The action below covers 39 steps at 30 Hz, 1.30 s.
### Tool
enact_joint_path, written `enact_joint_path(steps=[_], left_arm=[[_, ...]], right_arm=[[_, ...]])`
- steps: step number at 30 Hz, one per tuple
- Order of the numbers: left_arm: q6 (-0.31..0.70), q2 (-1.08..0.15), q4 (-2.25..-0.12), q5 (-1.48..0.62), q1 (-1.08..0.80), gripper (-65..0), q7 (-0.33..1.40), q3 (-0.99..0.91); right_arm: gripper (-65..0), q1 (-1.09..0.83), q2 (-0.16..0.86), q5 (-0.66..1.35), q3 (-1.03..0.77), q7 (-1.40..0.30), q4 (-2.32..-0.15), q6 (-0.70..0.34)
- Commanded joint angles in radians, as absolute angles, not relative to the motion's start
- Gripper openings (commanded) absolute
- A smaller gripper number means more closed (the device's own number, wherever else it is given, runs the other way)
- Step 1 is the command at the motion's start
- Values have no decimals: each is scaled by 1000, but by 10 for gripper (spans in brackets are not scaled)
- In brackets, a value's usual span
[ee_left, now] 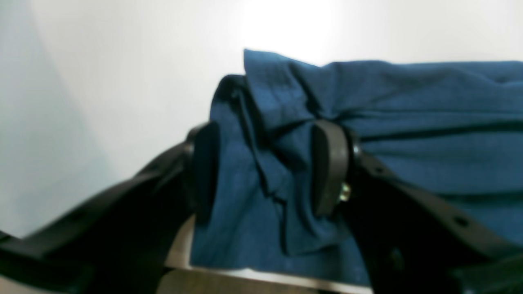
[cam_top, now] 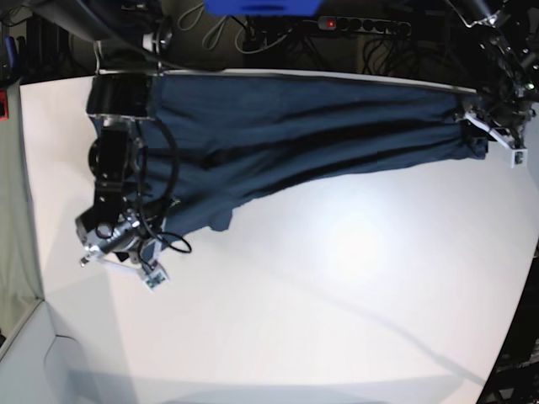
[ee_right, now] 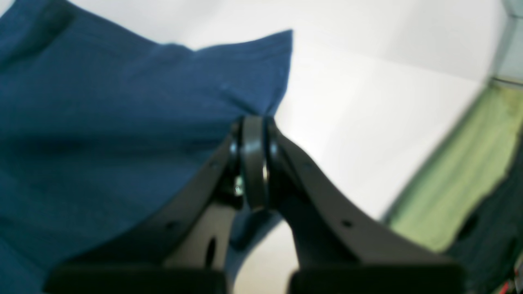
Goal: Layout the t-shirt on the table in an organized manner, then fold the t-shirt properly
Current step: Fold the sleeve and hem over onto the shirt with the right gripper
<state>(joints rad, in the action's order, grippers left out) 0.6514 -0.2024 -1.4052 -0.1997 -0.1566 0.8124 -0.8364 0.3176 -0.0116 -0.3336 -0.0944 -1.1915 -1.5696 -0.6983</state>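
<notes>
I should keep folding toward the t-shirt's edge (cam_top: 178, 80) nearest my base, which lies straight, and let go there. My right gripper has hold of the t-shirt's corner (cam_top: 172, 234) farthest from my base.
The dark navy t-shirt (cam_top: 295, 126) lies stretched in a long band along the far edge of the white table (cam_top: 337, 295), with folds running its length. My right gripper (ee_right: 254, 163) is shut on a corner of the t-shirt (ee_right: 102, 122); in the base view it (cam_top: 156, 231) is at the left. My left gripper (ee_left: 265, 171) stands with its jaws partly open and bunched cloth of the t-shirt (ee_left: 408, 122) between the pads; in the base view it (cam_top: 482, 135) is at the shirt's right end.
The table edge (ee_left: 265, 277) runs just below the left gripper. A green surface (ee_right: 461, 183) lies beyond the table's edge in the right wrist view. Cables and a power strip (cam_top: 362, 25) lie behind the far edge.
</notes>
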Motion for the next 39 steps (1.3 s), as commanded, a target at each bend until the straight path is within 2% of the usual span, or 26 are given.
enact_joint_path(steps=[1, 13, 30, 39], left_arm=[[653, -216, -1412, -188, -157, -322, 825, -839], [653, -216, -1412, -191, -157, -322, 825, -837], [653, -216, -1412, -191, -159, -322, 826, -837], [653, -216, -1415, -191, -159, -322, 829, -837]], right_arm=[[-650, 325, -7, -337, -94, -1202, -1620, -698], [-650, 68, -7, -338, 12, -1336, -2006, -698], [-650, -163, 64, -344, 2, -1339, -2023, -698], [-650, -225, 79, -341, -84, -1294, -2017, -698]])
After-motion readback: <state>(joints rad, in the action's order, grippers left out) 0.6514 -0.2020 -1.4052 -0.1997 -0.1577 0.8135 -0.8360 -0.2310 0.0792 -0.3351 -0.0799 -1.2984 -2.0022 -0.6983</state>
